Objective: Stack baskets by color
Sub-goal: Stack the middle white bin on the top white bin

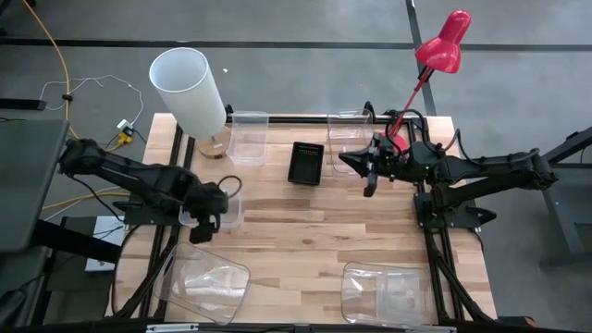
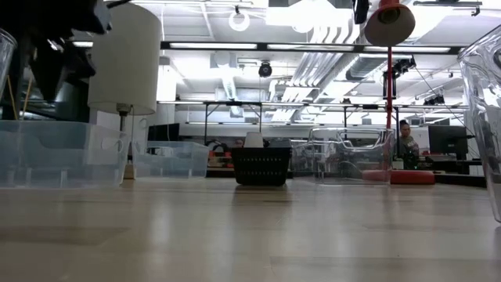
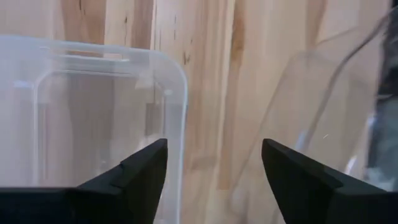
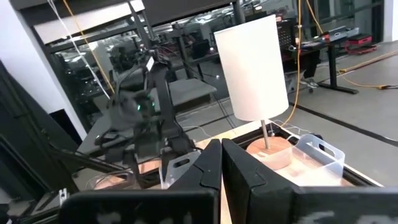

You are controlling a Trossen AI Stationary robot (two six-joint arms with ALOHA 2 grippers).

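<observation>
My left gripper will make the frosted white basket (image 1: 228, 211) tilt with it when I lift the basket. The basket will keep its shape because the basket's rim (image 3: 177, 73) goes unbroken around the basket's corner.
My left gripper (image 1: 205, 225) stands open at the table's left, just above the rim of a frosted white basket (image 1: 227, 205). In the left wrist view the fingers (image 3: 140, 171) are spread wide over that basket's corner (image 3: 93, 112), and nothing is held. A black perforated basket (image 1: 306, 162) sits at mid-table towards the back. Beside it are another frosted basket (image 1: 249, 136) on the left and a clear basket (image 1: 347, 134) on the right. My right gripper (image 1: 370, 180) hovers shut to the right of the black basket, its fingers (image 4: 208, 168) pressed together and empty.
Two large clear tubs lie at the front edge, one on the left (image 1: 205, 282) and one on the right (image 1: 388, 291). A white lampshade (image 1: 190, 88) stands at the back left and a red desk lamp (image 1: 444, 42) at the back right.
</observation>
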